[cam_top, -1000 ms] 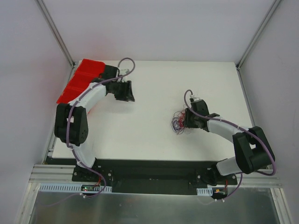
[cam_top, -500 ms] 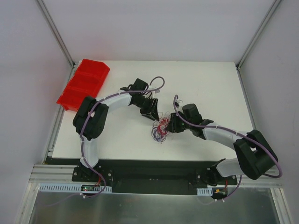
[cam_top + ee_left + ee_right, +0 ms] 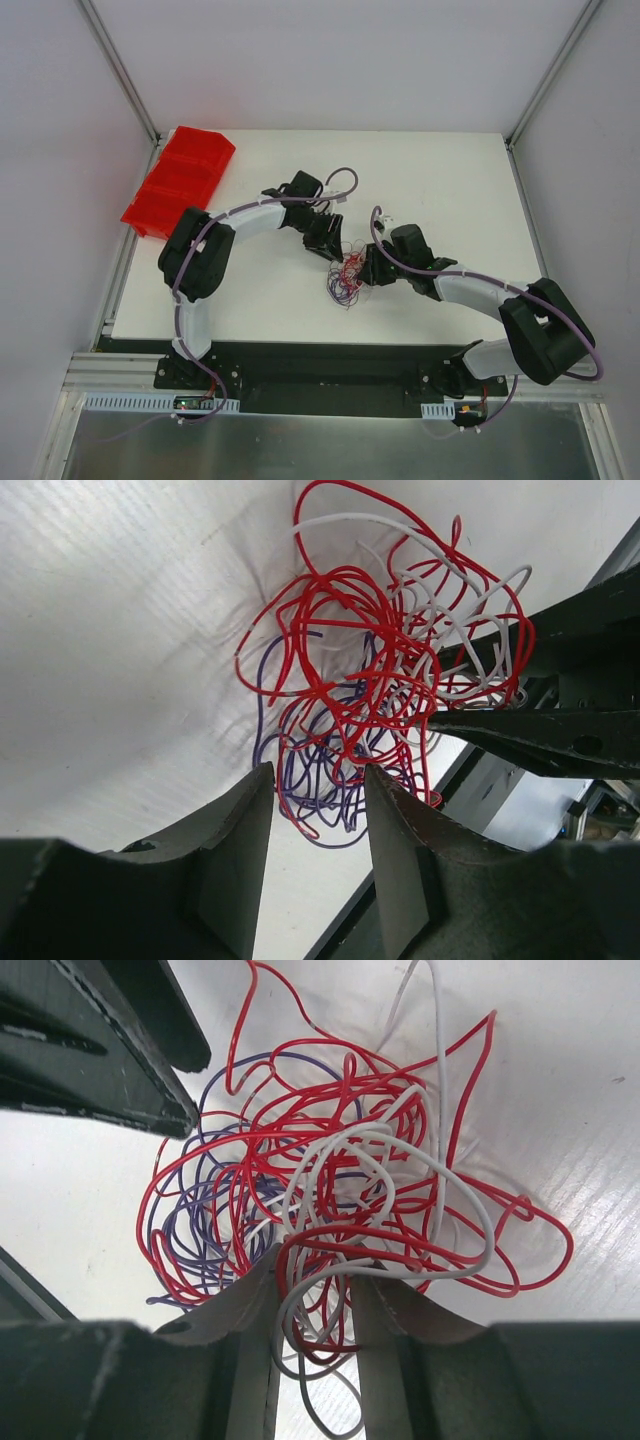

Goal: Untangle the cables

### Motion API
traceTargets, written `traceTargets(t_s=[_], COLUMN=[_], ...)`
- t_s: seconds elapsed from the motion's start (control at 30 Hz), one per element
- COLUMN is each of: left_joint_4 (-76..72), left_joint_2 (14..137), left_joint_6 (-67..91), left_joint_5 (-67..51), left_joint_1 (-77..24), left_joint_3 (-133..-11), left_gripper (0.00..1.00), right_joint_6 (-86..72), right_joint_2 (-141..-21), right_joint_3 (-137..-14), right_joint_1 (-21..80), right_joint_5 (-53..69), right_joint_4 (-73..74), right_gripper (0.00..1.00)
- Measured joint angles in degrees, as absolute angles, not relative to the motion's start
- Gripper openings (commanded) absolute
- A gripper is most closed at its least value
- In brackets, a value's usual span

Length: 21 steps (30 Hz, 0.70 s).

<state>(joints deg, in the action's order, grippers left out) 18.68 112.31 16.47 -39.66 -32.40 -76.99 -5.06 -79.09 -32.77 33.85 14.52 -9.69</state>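
Note:
I should back off and lift only the red loop sticking out (image 3: 245, 670) of the tangle, because red and purple cables (image 3: 322, 775) are mixed together ahead of my left gripper's fingers.
The cables (image 3: 345, 277) are one tangle of thin red, purple and grey-white wires lying mid-table between the two arms. My right gripper (image 3: 370, 266) is at the tangle's right side. In the right wrist view its jaws (image 3: 315, 1260) stand narrow, with several red and grey loops of the cables (image 3: 330, 1180) caught between them. My left gripper (image 3: 328, 243) is just above-left of the tangle. In the left wrist view it (image 3: 318, 772) is open, and the purple and red loops (image 3: 350, 690) lie just beyond its tips. The right gripper's fingers (image 3: 540, 730) show at that view's right.
A red bin (image 3: 180, 180) sits at the far left edge of the white table (image 3: 450, 180). The left gripper's dark fingers (image 3: 120, 1070) show at the top left of the right wrist view, close to the tangle.
The left arm swung from the red bin over to the tangle. The right gripper moved left, and the tangle moved with it. In the last half second the left gripper edged slightly closer.

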Motion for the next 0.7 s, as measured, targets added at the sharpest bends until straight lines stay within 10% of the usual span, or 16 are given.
traceTargets(t_s=[0.7], left_joint_4=[8.7], left_joint_2=[110.4], left_joint_6=[23.6], left_joint_5=[-34.5], left_joint_1=[-34.6], left_joint_3=[-77.3], left_gripper=[0.57], right_joint_6=[-4.2], right_joint_2=[-78.4], right_joint_3=[-31.3], right_joint_1=[33.9], right_joint_5=[15.5], right_joint_4=[-12.4], right_gripper=[0.33])
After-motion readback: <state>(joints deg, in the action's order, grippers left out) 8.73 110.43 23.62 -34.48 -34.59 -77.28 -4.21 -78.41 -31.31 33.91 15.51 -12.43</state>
